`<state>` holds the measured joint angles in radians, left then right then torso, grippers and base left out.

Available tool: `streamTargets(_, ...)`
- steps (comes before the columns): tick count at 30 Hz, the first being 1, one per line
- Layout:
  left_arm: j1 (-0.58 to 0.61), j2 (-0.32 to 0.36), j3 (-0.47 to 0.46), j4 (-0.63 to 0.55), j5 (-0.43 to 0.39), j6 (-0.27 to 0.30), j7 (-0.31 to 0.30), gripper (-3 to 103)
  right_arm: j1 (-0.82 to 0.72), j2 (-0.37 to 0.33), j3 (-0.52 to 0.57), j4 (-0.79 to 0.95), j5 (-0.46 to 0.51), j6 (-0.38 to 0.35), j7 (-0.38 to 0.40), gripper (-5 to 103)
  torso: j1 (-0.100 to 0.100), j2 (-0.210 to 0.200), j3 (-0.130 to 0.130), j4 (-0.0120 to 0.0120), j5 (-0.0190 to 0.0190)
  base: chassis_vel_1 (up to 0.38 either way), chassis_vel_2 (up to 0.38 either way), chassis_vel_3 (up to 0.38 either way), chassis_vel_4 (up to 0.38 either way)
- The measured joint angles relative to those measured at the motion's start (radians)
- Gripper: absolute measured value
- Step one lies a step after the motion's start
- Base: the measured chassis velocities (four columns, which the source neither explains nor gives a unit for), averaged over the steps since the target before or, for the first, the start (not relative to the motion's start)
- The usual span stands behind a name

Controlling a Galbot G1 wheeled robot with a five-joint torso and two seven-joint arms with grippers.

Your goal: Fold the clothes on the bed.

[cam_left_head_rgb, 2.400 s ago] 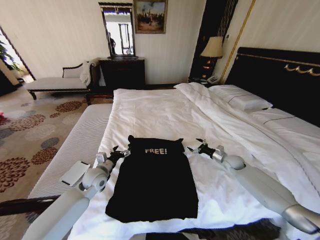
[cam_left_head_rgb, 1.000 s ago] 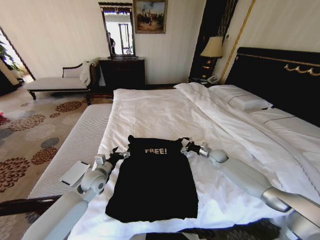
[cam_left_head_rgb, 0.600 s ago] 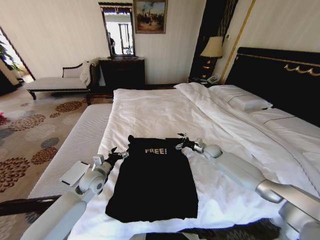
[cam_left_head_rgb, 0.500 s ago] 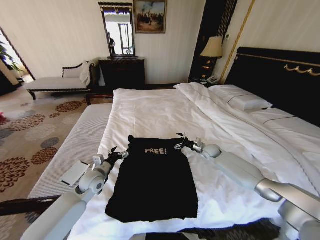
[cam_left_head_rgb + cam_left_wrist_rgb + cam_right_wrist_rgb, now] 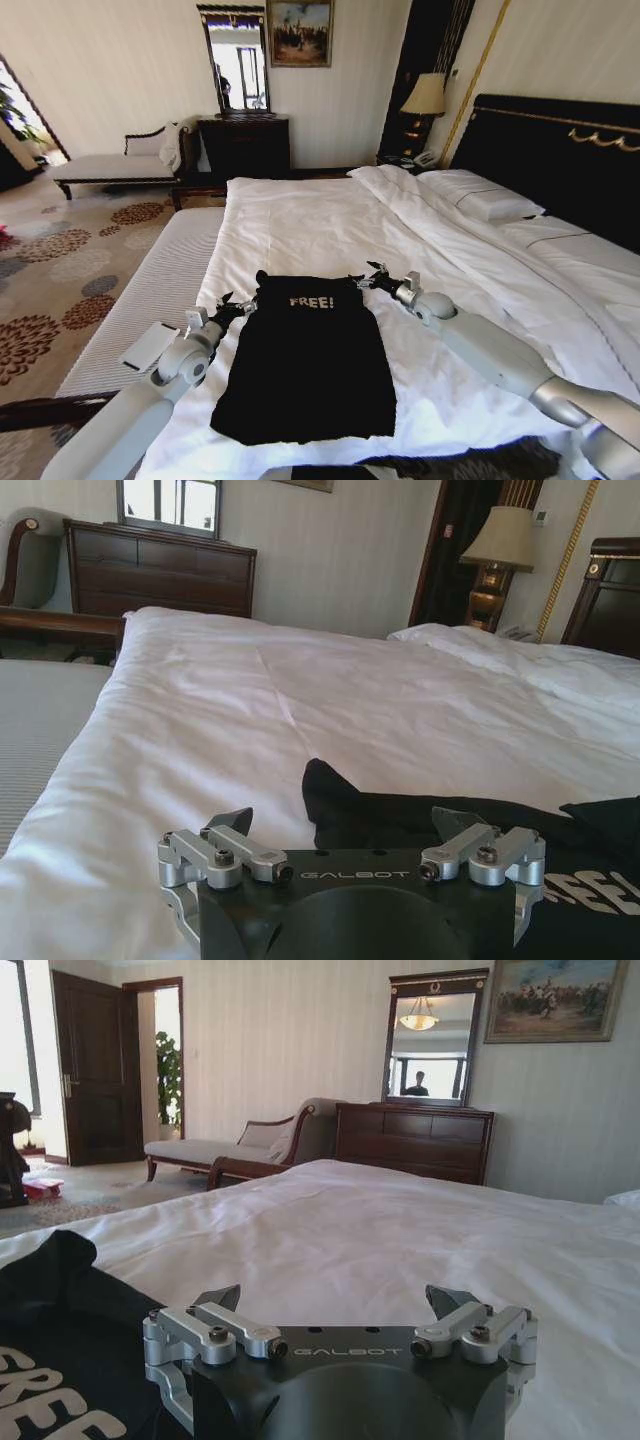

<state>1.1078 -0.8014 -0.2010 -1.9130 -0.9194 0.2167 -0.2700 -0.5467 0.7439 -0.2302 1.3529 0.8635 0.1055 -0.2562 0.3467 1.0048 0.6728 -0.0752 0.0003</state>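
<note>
I expect the black T-shirt (image 5: 305, 375) to hide the white "FREE!" print (image 5: 312, 302) inside a flat rectangle when I fold it, because the print faces up and the shirt is lying flat.
The clothes are one black T-shirt (image 5: 305, 370) with a white "FREE!" print, lying flat as a narrow strip on the white bed (image 5: 300, 220), collar end away from me. My left gripper (image 5: 236, 305) is open, low over the sheet beside the shirt's left shoulder corner. From the left wrist camera that gripper (image 5: 345, 825) has the dark fabric (image 5: 400, 815) just beyond its spread fingers. My right gripper (image 5: 368, 276) is open at the shirt's right shoulder corner. The right wrist camera shows this gripper (image 5: 335, 1300) over white sheet, with the shirt (image 5: 50, 1360) off to one side.
A striped bench (image 5: 150, 300) with a white flat device (image 5: 150, 345) runs along the bed's left side. Pillows (image 5: 490, 200), a folded duvet and the dark headboard (image 5: 560, 160) are on the right. A chaise (image 5: 110, 165), dresser (image 5: 245, 145) and lamp (image 5: 427, 95) stand by the far wall.
My right gripper swung left to the shirt's right shoulder corner and rose a little. The left gripper and the shirt have barely moved.
</note>
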Motion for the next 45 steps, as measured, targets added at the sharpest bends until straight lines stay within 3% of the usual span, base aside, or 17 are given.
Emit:
streamTargets(8, -0.058, 0.008, 0.019, 0.052, -0.048, 0.008, 0.001, 100, -0.058, -0.023, 0.08, 0.035, 0.077, 0.004, 0.005, 100, 0.0, 0.0, 0.0, -0.0002, -0.0003, 0.0, 0.0, 0.0, 0.0)
streamTargets(17, -0.187, 0.001, 0.06, 0.181, -0.159, 0.02, 0.06, 100, -0.111, -0.048, 0.126, 0.058, 0.081, 0.0, 0.008, 100, 0.0, 0.0, 0.0, 0.0001, -0.0001, 0.0, 0.0, 0.0, 0.0)
streamTargets(28, -0.422, -0.136, 0.189, 0.438, -0.186, 0.022, 0.119, 100, -0.161, -0.077, 0.167, 0.075, 0.072, -0.001, 0.028, 100, 0.0, 0.0, 0.0, -0.0003, -0.0002, 0.0, 0.0, 0.0, 0.0)
streamTargets(33, -0.48, -0.199, 0.229, 0.533, -0.189, 0.021, 0.126, 100, -0.178, -0.08, 0.181, 0.075, 0.071, -0.002, 0.033, 100, 0.0, 0.0, 0.0, -0.0002, -0.0001, 0.0, 0.0, 0.0, 0.0)
streamTargets(45, -0.527, -0.268, 0.243, 0.684, -0.195, 0.021, 0.129, 100, -0.193, -0.094, 0.199, 0.075, 0.069, -0.003, 0.041, 100, 0.0, 0.0, 0.0, 0.0001, -0.0003, 0.0, 0.0, 0.0, 0.0)
